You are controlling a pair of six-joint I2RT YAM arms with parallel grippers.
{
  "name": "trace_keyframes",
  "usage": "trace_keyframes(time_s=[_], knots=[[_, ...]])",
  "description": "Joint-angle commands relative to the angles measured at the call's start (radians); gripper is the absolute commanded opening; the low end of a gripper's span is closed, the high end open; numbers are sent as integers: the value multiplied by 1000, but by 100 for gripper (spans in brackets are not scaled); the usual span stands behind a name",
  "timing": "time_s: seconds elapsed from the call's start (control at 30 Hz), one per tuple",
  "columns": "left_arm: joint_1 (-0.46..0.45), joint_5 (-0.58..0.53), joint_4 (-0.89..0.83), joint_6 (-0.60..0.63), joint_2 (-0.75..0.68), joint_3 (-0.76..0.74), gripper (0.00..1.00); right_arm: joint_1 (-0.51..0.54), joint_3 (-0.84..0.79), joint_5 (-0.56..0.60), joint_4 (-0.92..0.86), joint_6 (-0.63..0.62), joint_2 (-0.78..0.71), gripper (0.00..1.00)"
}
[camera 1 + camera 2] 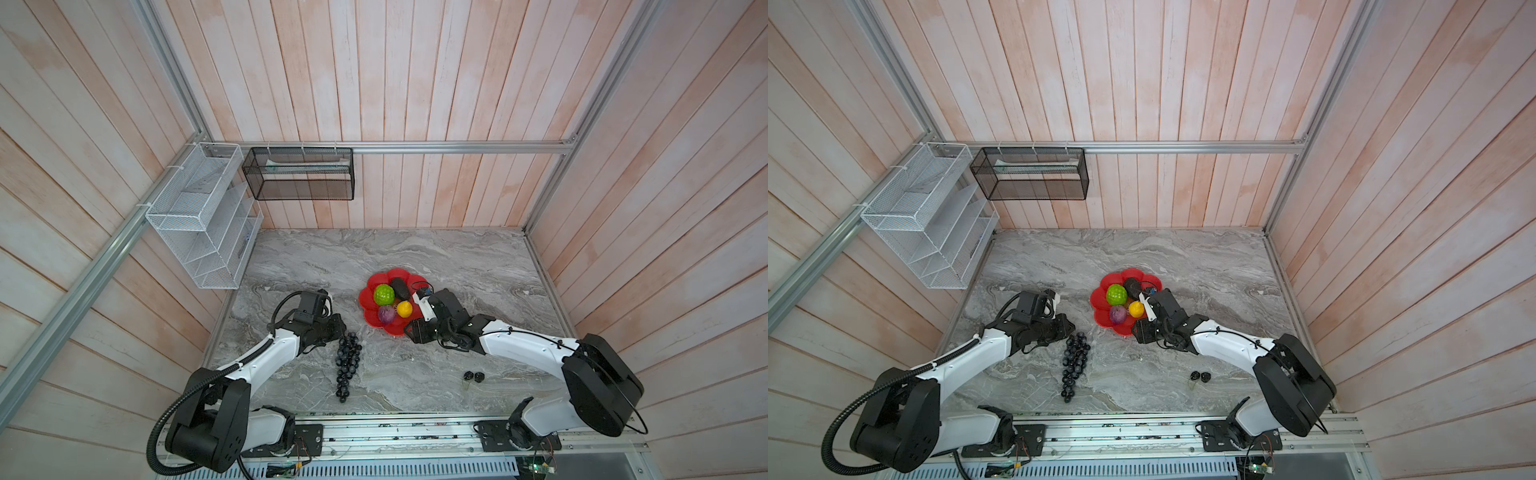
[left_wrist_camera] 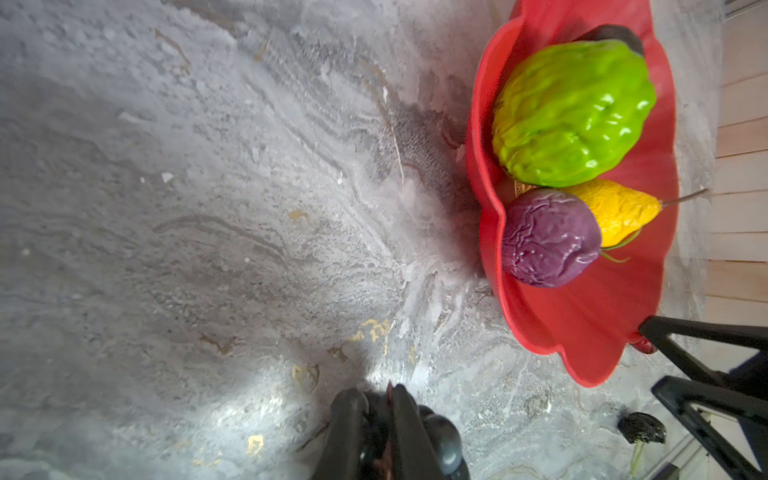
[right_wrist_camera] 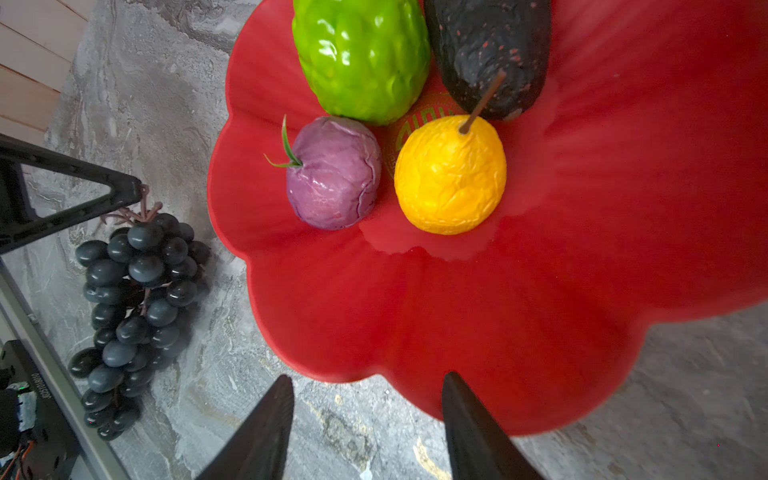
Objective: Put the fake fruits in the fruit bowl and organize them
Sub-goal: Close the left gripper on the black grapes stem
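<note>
My left gripper is pinching just the end of the grape stem (image 3: 144, 192). It should open, move nearer to the grapes (image 3: 148, 214) and grip the stem deeper.
The red scalloped fruit bowl (image 1: 366, 297) (image 3: 457, 311) holds a bumpy green ball (image 1: 383, 294), a black avocado-like oval (image 1: 400, 287), a purple fruit (image 1: 386, 314) and a yellow fruit (image 1: 404, 308). On the marble to its left lies the long dark grape bunch (image 1: 348, 365) (image 3: 137, 291). My left gripper (image 2: 378, 401) is at the bunch's top end, shut on its stem. My right gripper (image 3: 369, 376) (image 1: 410, 328) hangs open over the bowl's near rim, with nothing between its fingers. A black cherry pair (image 1: 473, 376) lies on the table near the right arm.
A white wire rack (image 1: 199, 216) and a black mesh basket (image 1: 299, 174) hang on the back-left walls, above the table. Wooden walls close in the marble top (image 1: 415, 257) on three sides. The two grippers are apart, one to the left of the bowl and one over its near rim.
</note>
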Motion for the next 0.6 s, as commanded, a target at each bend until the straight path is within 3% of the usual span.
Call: trace_keyframes(time_s=[0.0, 0.17, 0.33, 0.37, 0.53, 0.57], knots=[[4, -18, 31, 0, -39, -15, 12, 9, 12, -12, 12, 2, 12, 58], [4, -15, 10, 5, -66, -12, 0, 12, 12, -11, 14, 2, 11, 58], [4, -9, -33, 1, -100, -14, 0, 12, 6, -7, 19, 0, 4, 58], [4, -3, -48, -5, -102, -13, 2, 13, 6, -8, 19, 0, 5, 58], [4, 23, -98, -18, -97, -34, 32, 13, -3, -6, 28, 1, 4, 58], [4, 30, -94, -16, -95, -40, 33, 12, -4, -7, 31, 0, 7, 58]])
